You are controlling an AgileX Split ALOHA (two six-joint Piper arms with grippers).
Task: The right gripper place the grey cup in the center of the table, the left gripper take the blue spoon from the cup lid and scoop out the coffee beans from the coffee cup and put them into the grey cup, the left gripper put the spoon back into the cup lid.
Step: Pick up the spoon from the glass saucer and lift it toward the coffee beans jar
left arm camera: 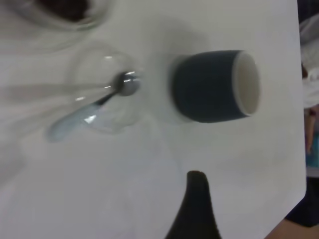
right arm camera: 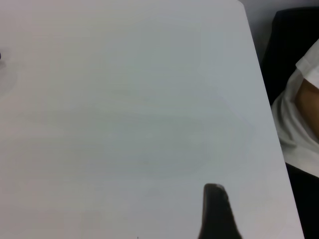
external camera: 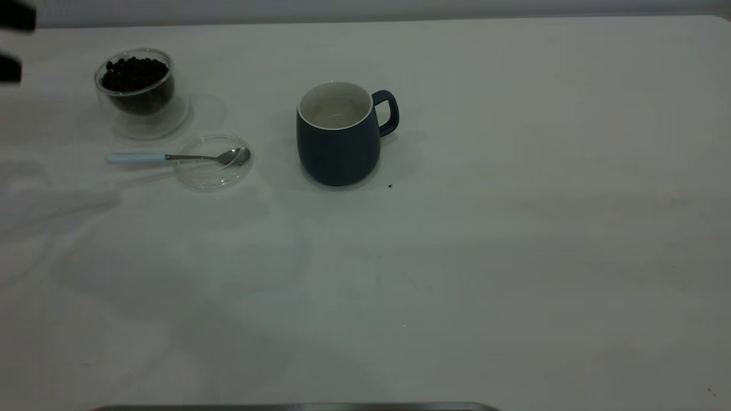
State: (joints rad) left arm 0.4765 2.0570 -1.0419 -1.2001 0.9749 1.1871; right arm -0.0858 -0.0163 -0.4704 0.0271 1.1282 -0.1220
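Observation:
I should carry on moving my open left gripper in until its fingers straddle the blue spoon's handle point(external camera: 137, 157), which sticks out past the glass saucer point(external camera: 176, 157) toward it.
The grey cup point(external camera: 340, 142) stands upright near the middle of the table point(external camera: 514, 240), its handle toward the right; it also shows in the left wrist view point(left arm camera: 209, 92). The blue spoon point(external camera: 171, 157) lies with its bowl in the clear cup lid point(external camera: 200, 176) left of the grey cup, handle pointing left. The coffee cup point(external camera: 137, 85) with coffee beans point(external camera: 134, 71) stands behind the lid. My left gripper point(external camera: 11, 41) is at the far left edge, open and empty, apart from all of them. My right gripper point(right arm camera: 215, 204) hovers over bare table, off the exterior view.
A tiny dark speck point(external camera: 390, 185) lies right of the grey cup. A person in white point(right arm camera: 299, 114) sits past the table's edge on the right arm's side. A dark strip point(external camera: 297, 407) runs along the near edge.

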